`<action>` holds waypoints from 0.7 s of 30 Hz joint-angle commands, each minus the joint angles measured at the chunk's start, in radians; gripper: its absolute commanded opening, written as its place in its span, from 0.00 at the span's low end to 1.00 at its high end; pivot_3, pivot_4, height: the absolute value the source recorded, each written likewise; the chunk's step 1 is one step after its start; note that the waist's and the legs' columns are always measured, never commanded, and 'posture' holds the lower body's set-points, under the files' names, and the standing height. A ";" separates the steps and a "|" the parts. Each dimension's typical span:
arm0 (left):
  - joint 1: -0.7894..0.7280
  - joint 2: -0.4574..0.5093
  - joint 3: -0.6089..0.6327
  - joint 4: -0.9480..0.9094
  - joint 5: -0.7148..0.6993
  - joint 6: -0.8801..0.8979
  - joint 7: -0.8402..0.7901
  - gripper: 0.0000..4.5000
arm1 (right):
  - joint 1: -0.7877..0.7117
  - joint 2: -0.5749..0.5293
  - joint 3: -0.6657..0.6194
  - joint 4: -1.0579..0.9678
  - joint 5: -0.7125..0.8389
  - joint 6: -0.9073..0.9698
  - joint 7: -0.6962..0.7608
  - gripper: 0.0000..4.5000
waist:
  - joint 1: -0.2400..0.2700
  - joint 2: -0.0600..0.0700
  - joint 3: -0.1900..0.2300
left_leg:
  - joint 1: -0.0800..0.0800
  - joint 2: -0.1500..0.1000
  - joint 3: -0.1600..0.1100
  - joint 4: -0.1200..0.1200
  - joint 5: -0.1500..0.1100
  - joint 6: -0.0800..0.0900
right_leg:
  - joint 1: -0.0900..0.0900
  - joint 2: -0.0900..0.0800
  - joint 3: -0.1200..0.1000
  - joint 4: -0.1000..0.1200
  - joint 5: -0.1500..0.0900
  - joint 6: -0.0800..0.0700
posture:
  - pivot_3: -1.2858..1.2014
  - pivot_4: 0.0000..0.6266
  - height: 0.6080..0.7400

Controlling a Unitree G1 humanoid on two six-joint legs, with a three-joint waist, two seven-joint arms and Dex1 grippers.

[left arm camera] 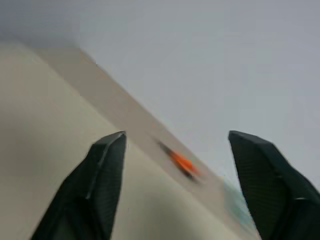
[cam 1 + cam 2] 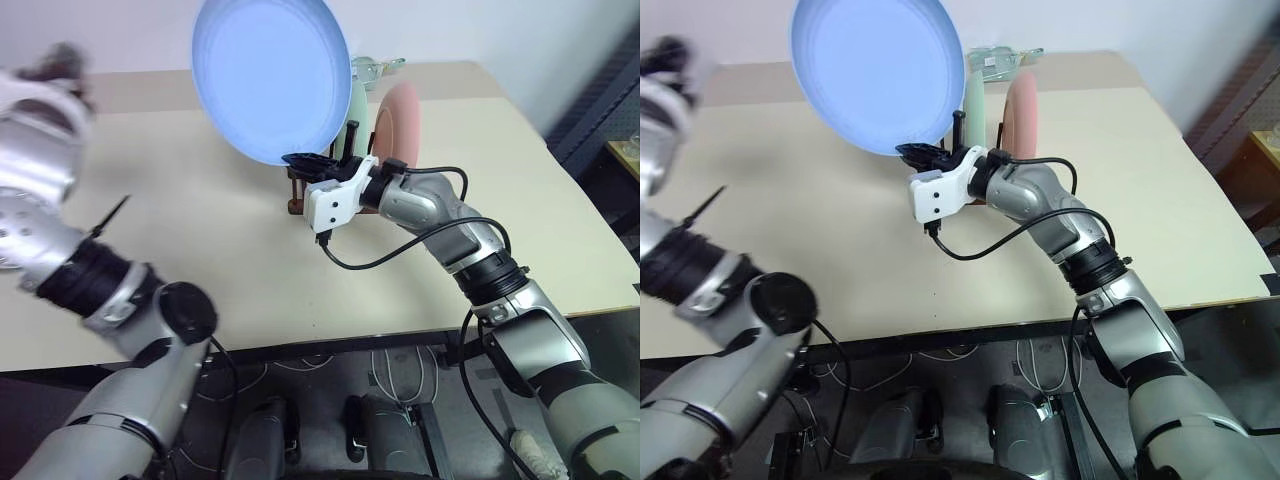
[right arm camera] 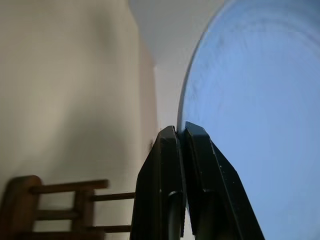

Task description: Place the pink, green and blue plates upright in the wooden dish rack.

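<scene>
The blue plate has its broad side to the rack's slots and the robot's right gripper at its lower rim (image 2: 277, 162), so the robot needs to turn the plate edge-on over the empty end (image 2: 295, 195).
The blue plate (image 2: 270, 75) is held upright above the table, and my right gripper (image 2: 305, 160) is shut on its lower rim. The right wrist view shows the two fingers (image 3: 170, 165) pinched together on the plate's edge (image 3: 260, 100). Just behind the gripper stands the wooden dish rack (image 2: 296, 195), with the green plate (image 2: 360, 100) and the pink plate (image 2: 397, 115) upright in it. Its dark pegs and rail (image 3: 30, 200) sit below the right gripper. My left gripper (image 1: 175, 137) is far off to the left, open, with nothing between its fingers.
The beige table (image 2: 200, 250) has bare room to the left and in front of the rack. A small pale object (image 2: 375, 68) lies behind the rack near the far edge. Something small and orange (image 1: 182, 162) lies on the table in the left wrist view.
</scene>
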 commanded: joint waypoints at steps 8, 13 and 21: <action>0.566 0.076 -0.583 -0.046 0.191 -0.440 -0.578 0.75 | -0.018 0.242 -0.366 -0.425 1.047 0.944 0.041 0.00 | 0.032 -0.004 -0.002 | -0.003 0.000 -0.004 0.005 -0.003 -0.002 | 0.001 -0.005 -0.001 -0.003 0.001 -0.001 | 0.52 0.24 1.00; 0.653 0.056 -0.650 -0.100 0.149 -0.491 -0.718 0.75 | -0.059 0.284 -0.486 -0.374 1.267 1.212 -0.102 0.00 | 0.023 -0.001 0.000 | -0.005 0.000 -0.003 0.002 -0.003 -0.002 | -0.005 -0.007 -0.001 -0.002 0.002 -0.004 | 0.52 0.24 1.00; 0.696 0.063 -0.649 -0.155 0.117 -0.478 -0.821 0.75 | -0.168 0.293 -0.604 -0.121 1.330 1.311 -0.196 0.00 | 0.009 0.000 0.000 | -0.005 0.000 -0.001 0.001 -0.001 0.001 | -0.006 -0.007 -0.001 -0.001 0.002 -0.005 | 0.52 0.24 1.00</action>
